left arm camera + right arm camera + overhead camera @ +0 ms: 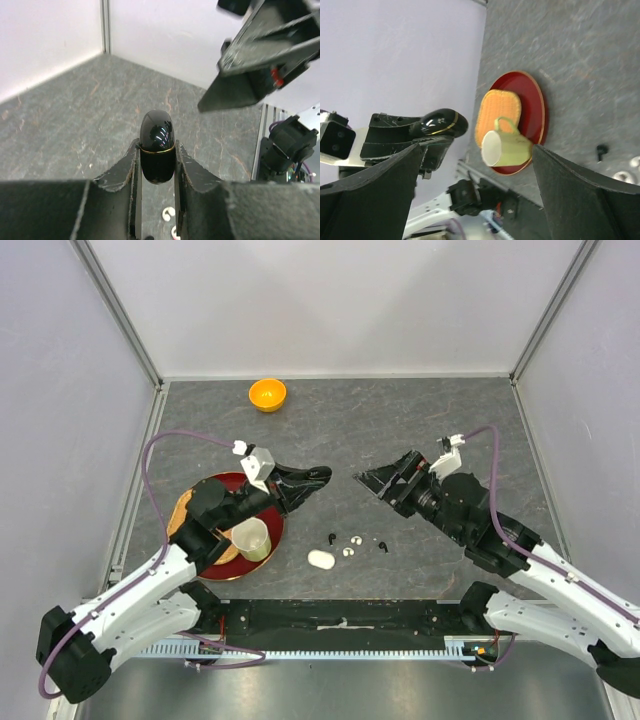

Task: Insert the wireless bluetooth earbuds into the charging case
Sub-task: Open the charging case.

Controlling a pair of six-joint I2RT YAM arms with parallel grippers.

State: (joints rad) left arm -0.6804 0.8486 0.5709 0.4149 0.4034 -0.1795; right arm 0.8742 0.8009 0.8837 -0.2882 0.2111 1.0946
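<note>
My right gripper should grip the case by its ends [156,119] before opening it, because my left gripper is pinching the closed charging case across its gold band [157,149].
My left gripper [320,477] is shut on a glossy black charging case [157,142] with a thin gold band, held closed above the table. The case also shows in the right wrist view [440,122]. My right gripper [368,483] faces it from the right, open and empty, a short gap away. On the table below lie the earbuds: a black one [331,538], two white ones [358,538] [348,551] and another black one [382,546]. A white case [321,559] rests just in front of them, closed.
A red plate [276,530] at the left front carries an orange mat [190,508] and a pale green cup [252,538]. An orange bowl [267,394] sits at the back. Grey walls enclose the table on three sides.
</note>
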